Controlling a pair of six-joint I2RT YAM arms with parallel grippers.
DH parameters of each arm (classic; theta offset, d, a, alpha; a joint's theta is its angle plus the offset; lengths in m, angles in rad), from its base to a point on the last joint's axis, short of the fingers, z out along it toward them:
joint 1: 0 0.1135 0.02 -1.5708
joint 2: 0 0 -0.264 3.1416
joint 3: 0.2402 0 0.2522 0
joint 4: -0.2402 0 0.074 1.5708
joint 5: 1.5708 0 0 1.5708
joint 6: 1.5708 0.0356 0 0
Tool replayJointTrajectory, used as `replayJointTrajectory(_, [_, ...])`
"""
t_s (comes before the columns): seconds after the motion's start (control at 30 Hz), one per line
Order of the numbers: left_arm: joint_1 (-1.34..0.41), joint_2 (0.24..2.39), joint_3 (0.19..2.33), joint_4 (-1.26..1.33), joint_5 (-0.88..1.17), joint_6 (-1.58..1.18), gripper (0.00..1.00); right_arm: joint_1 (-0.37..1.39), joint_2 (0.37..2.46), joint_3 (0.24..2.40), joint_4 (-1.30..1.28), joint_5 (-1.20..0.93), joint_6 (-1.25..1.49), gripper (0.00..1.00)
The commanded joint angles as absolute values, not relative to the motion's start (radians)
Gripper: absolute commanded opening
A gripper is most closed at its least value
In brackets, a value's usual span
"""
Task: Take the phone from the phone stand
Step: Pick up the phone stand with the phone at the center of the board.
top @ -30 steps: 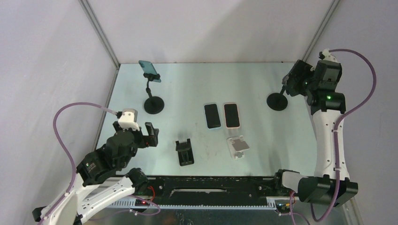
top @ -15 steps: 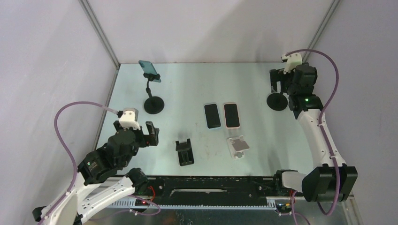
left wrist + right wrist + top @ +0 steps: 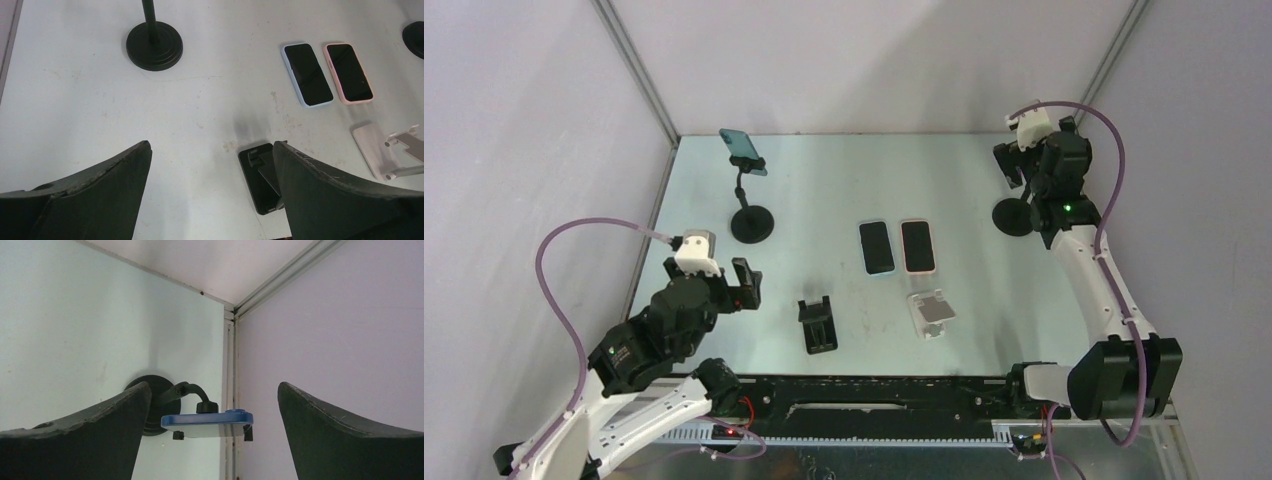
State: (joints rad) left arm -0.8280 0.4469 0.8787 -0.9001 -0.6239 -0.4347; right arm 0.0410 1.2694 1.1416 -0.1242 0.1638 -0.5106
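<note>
The blue phone [image 3: 207, 421] is lined up with the gap between my right gripper's open fingers, so I should go on moving in until the fingers close on its edges [image 3: 249, 416].
In the right wrist view a blue phone [image 3: 206, 422] sits clamped upright in a black phone stand [image 3: 186, 389], whose round base [image 3: 159, 388] rests by the table's right wall. My right gripper [image 3: 214, 385] is open, its fingers still short of the phone. From above, the right gripper [image 3: 1014, 166] hovers over that stand's base [image 3: 1012, 218] and hides the phone. A second black stand [image 3: 751, 222] at the back left holds a teal phone [image 3: 744, 149]. My left gripper [image 3: 746, 285] is open and empty near the table's front left.
Two phones lie flat mid-table, one in a pale blue case [image 3: 876, 246], one in pink [image 3: 918, 246]. A small black folding stand [image 3: 818, 325] and a white one [image 3: 932, 314] sit in front of them. The right wall rail [image 3: 229, 390] runs close beside the clamped phone.
My right arm has swung left and forward from the wall, bringing its open gripper over the right stand. The left arm has not moved.
</note>
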Motion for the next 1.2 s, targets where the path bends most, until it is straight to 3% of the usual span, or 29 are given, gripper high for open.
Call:
replayJointTrajectory(0.0, [-0.819,0.434,0.871,-0.874,-0.629,-0.415,0.98,0.043,1.296,1.155,-0.063,0.195,-0.547,1.00])
replayJointTrajectory(0.77, [-0.818,0.424,0.870,-0.874,-0.632,-0.417,0.98,0.008,1.353,1.156,-0.143,0.238,-0.496,1.00])
replayJointTrajectory(1.17, [-0.817,0.414,0.868,-0.874,-0.634,-0.417,0.98,0.009,1.370,1.107,-0.087,0.279,-0.492,0.94])
